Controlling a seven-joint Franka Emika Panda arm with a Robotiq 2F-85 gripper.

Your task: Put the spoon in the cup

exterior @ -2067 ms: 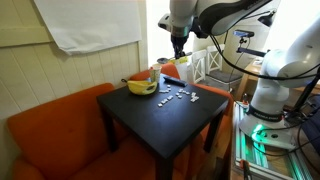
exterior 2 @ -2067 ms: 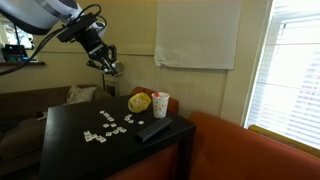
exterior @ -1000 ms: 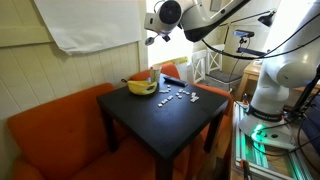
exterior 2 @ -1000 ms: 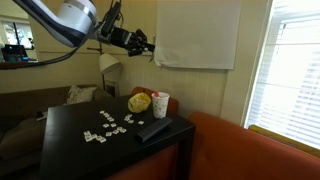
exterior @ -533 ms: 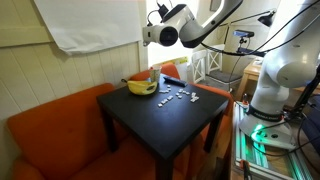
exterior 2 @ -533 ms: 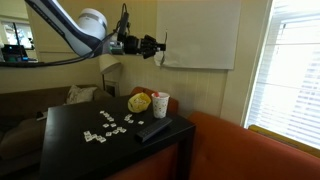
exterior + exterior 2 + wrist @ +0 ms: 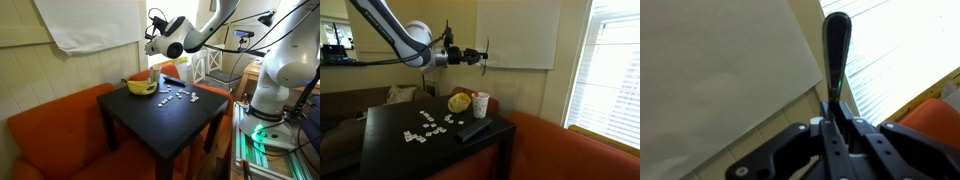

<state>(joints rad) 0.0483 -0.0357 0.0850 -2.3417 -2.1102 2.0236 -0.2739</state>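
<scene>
My gripper needs to turn the spoon upright before it lowers the spoon's end into the cup's opening (image 7: pixel 480 95), because the spoon is slanted in my gripper high above the cup.
My gripper (image 7: pixel 472 55) is shut on a dark spoon (image 7: pixel 486 50) and holds it high in the air, roughly upright, above and behind the table's far corner. In the wrist view the spoon (image 7: pixel 836 50) sticks out from between the closed fingers (image 7: pixel 836 125) against the wall and bright window. The gripper also shows in an exterior view (image 7: pixel 152 40). The cup (image 7: pixel 480 104), a small pale tumbler, stands upright on the black table (image 7: pixel 390 145) beside the yellow dish (image 7: pixel 460 101), well below the spoon. Both show again in an exterior view: cup (image 7: pixel 153 76), dish (image 7: pixel 141 87).
Several small white tiles (image 7: pixel 428 125) lie scattered on the table, with a flat black object (image 7: pixel 472 130) near its corner. An orange sofa (image 7: pixel 60 130) wraps around the table. A white sheet (image 7: pixel 518 35) hangs on the wall; a window (image 7: pixel 615 60) is beside it.
The arm has swung up from over the table and turned, so the gripper with the spoon has moved sideways along the wall and now points level above the cup's corner.
</scene>
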